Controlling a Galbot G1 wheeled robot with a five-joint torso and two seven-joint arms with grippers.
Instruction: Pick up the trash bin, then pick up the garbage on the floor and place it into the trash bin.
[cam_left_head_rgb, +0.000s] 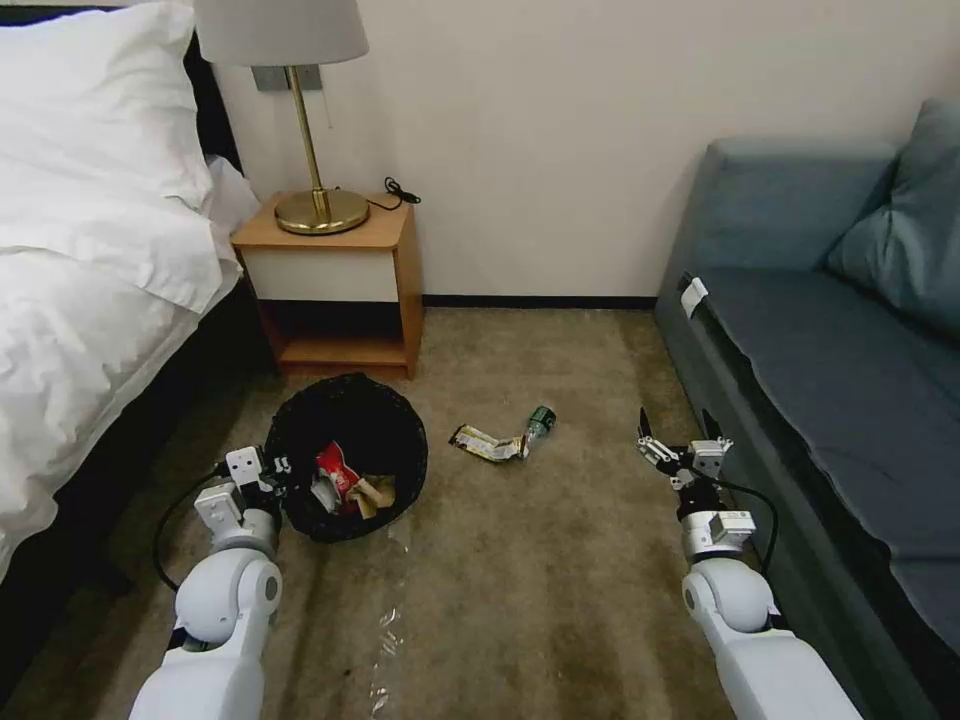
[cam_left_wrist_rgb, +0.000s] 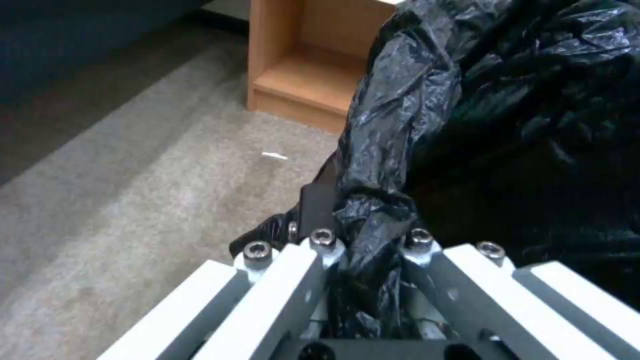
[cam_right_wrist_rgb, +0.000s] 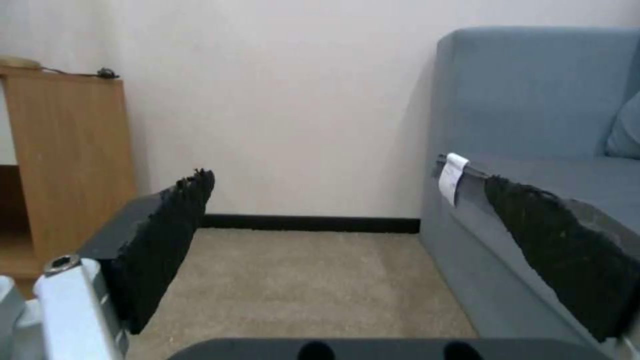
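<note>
I expect the bottle to come free by itself and leave the wrapper behind when I lift, because the green-labelled bottle's clear end (cam_left_head_rgb: 539, 428) touches the wrapper's tip (cam_left_head_rgb: 518, 449).
The trash bin (cam_left_head_rgb: 385, 440), lined with a black bag, hangs at the left over the carpet. My left gripper (cam_left_head_rgb: 280, 468) is shut on its left rim; the left wrist view shows the black bag (cam_left_wrist_rgb: 400, 125) pinched between its fingers (cam_left_wrist_rgb: 313, 205). Inside the bin lie a red-and-white wrapper (cam_left_head_rgb: 333, 468) and brown paper (cam_left_head_rgb: 377, 494). On the floor (cam_left_head_rgb: 560, 560) right of the bin lie a flat dark-and-gold wrapper (cam_left_head_rgb: 487, 443) and a small green-labelled bottle (cam_left_head_rgb: 539, 421). My right gripper (cam_left_head_rgb: 676, 428) hovers open to their right, beside the sofa, its pads (cam_right_wrist_rgb: 167, 240) wide apart with nothing between.
A wooden nightstand (cam_left_head_rgb: 335, 285) with a brass lamp (cam_left_head_rgb: 318, 205) stands behind the bin, and a white bed (cam_left_head_rgb: 90, 280) is at the left. A blue-grey sofa (cam_left_head_rgb: 830, 350) runs along the right. A pale tape strip (cam_left_head_rgb: 385, 630) lies on the carpet.
</note>
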